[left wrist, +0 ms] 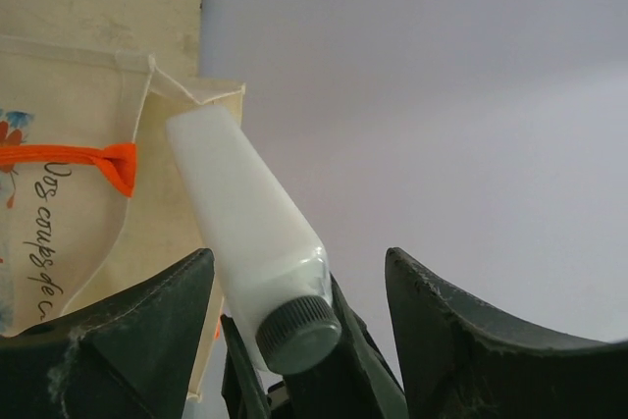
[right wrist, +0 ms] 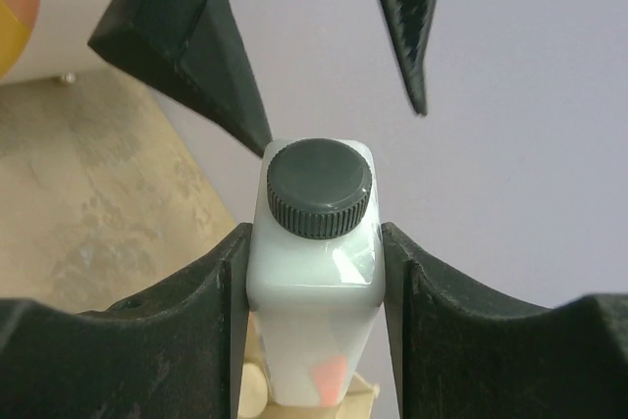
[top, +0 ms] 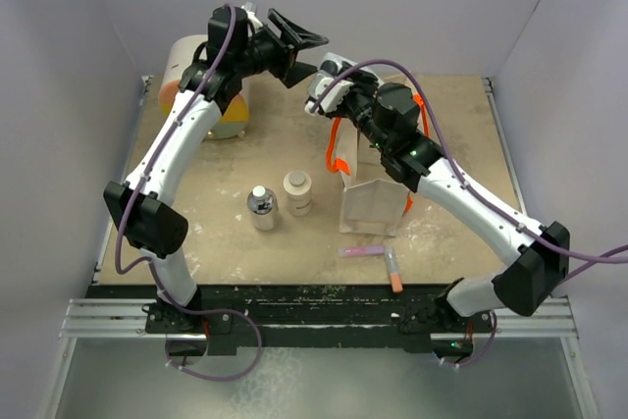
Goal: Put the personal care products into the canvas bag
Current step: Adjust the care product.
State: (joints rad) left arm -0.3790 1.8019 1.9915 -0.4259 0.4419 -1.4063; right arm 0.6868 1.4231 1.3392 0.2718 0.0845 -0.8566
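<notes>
The white bottle (left wrist: pixel 245 208) is tilted next to my left gripper's fingers, so next my right gripper pulls the bottle back and turns it straight up over the canvas bag's opening (top: pixel 369 162).
My right gripper (right wrist: pixel 314 272) is shut on a white bottle with a black cap (right wrist: pixel 312 242) and holds it high above the table, behind the canvas bag (top: pixel 378 188) with its orange handles (top: pixel 334 149). My left gripper (left wrist: pixel 297 254) is open, its fingers (right wrist: pixel 191 41) standing either side of the bottle's cap (left wrist: pixel 299 333) without touching it. A clear-grey bottle with a white cap (top: pixel 262 208) and a squat cream jar (top: pixel 297 191) stand left of the bag. The green bottle and the second white bottle are out of view.
The round cream, orange and yellow drawer box (top: pixel 201 80) stands at the back left. A pink tube (top: pixel 361 252) and an orange-tipped tube (top: pixel 392 270) lie in front of the bag. Grey walls close in on three sides.
</notes>
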